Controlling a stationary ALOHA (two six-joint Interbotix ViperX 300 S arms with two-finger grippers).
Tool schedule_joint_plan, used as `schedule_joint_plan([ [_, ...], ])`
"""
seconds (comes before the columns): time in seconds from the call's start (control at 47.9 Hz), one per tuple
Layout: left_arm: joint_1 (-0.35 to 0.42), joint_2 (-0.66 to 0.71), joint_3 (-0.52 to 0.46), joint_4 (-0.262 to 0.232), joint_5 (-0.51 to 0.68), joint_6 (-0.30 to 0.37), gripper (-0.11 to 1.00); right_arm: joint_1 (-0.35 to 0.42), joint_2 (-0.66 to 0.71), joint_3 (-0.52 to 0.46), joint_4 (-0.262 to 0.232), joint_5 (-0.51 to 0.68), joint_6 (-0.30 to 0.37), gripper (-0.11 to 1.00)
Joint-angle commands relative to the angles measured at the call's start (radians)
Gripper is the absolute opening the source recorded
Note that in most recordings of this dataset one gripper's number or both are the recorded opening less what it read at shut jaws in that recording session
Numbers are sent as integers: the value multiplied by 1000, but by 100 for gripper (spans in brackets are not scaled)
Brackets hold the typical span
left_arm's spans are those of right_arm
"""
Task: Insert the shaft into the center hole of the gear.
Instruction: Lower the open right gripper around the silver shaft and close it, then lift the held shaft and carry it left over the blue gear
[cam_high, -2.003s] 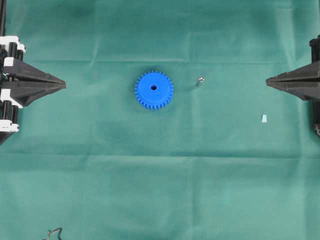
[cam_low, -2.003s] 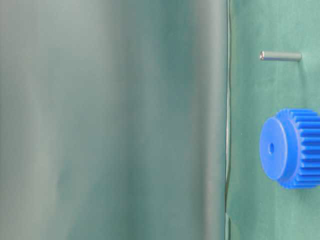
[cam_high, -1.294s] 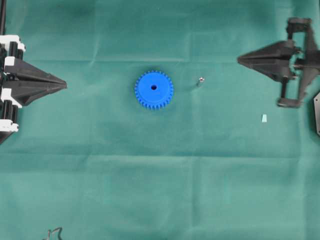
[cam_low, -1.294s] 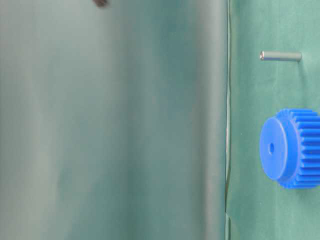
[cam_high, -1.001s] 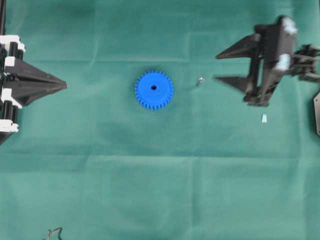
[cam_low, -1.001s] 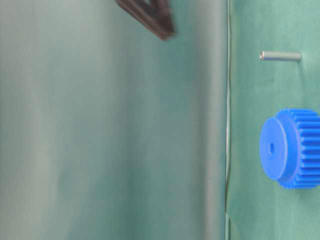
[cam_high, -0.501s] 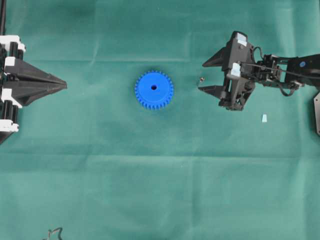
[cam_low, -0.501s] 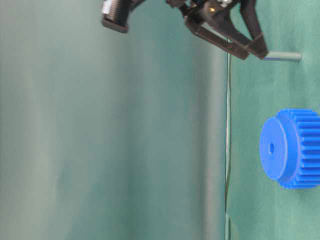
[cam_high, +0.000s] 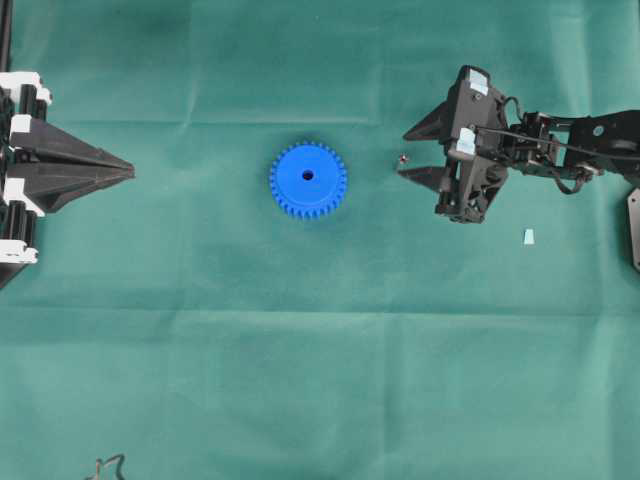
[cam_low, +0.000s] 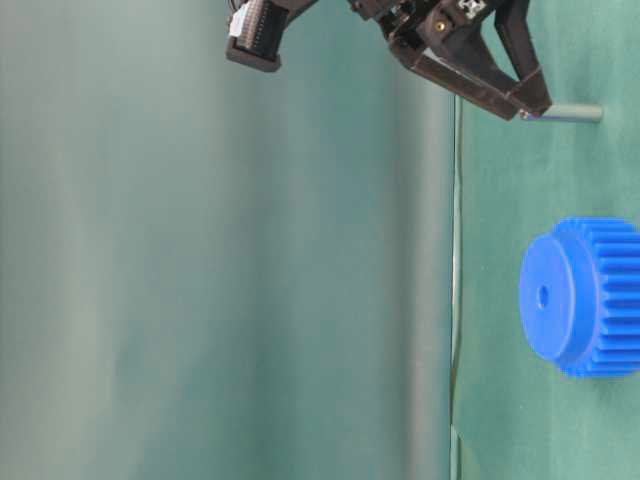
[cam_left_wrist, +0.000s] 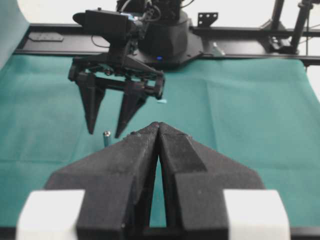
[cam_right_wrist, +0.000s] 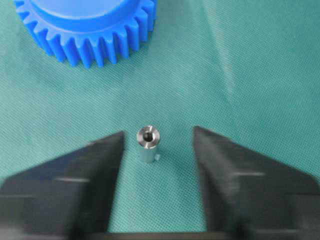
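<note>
The shaft (cam_right_wrist: 148, 144) looks just as short as the blue gear's rim (cam_right_wrist: 101, 49) is thick. It will go in almost up to its top when I insert it.
The blue gear (cam_high: 308, 180) lies flat mid-table, its center hole (cam_high: 307, 175) facing up. To its right the small silvery shaft (cam_high: 402, 158) stands upright on the cloth. My right gripper (cam_high: 402, 154) is open and straddles the shaft. In the right wrist view the shaft (cam_right_wrist: 148, 142) sits between the two fingers, nearer the left one, with a gap on each side. The gear (cam_right_wrist: 85, 25) lies beyond it. The table-level view shows a fingertip (cam_low: 540, 105) at the shaft (cam_low: 565, 113). My left gripper (cam_high: 128, 170) is shut and empty at the left edge, far from the gear.
A small pale-blue wedge (cam_high: 527, 236) lies on the green cloth (cam_high: 320, 350) behind and to the side of my right gripper. A bit of cable (cam_high: 108, 465) shows at the bottom left edge.
My right arm has swung in from the right edge and come down over the shaft. Its jaws opened wide, then narrowed around the shaft. The left arm, gear and shaft have not moved.
</note>
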Motion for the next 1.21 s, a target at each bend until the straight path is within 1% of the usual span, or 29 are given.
schedule_joint_plan([
  [0.0, 0, 5, -25, 2, -2, 2, 0, -2, -5, -20, 3, -11, 0, 41],
  [0.083, 0, 5, -26, 2, 2, 2, 0, 2, -3, -18, 3, -11, 0, 23],
  [0.125, 0, 5, -25, 2, 2, 2, 0, 0, -3, -20, 3, -11, 0, 17],
  [0.459, 0, 5, -26, 2, 14, 2, 0, 0, -9, -20, 3, -8, -2, 17],
  [0.563, 0, 3, -26, 2, 14, 2, 0, 0, -38, -28, 3, 9, -2, 17],
  [0.626, 0, 3, -26, 2, 14, 2, 0, 0, -69, -35, 3, 40, -3, 17],
  [0.876, 0, 5, -26, 2, 15, 2, 0, 0, -230, -117, -5, 285, -8, 17],
  [1.001, 0, 3, -26, 2, 15, 0, 0, 0, -276, -158, -11, 379, -8, 17],
  [1.189, 0, 3, -26, 2, 15, 2, 0, 2, -273, -173, -18, 397, -8, 17],
])
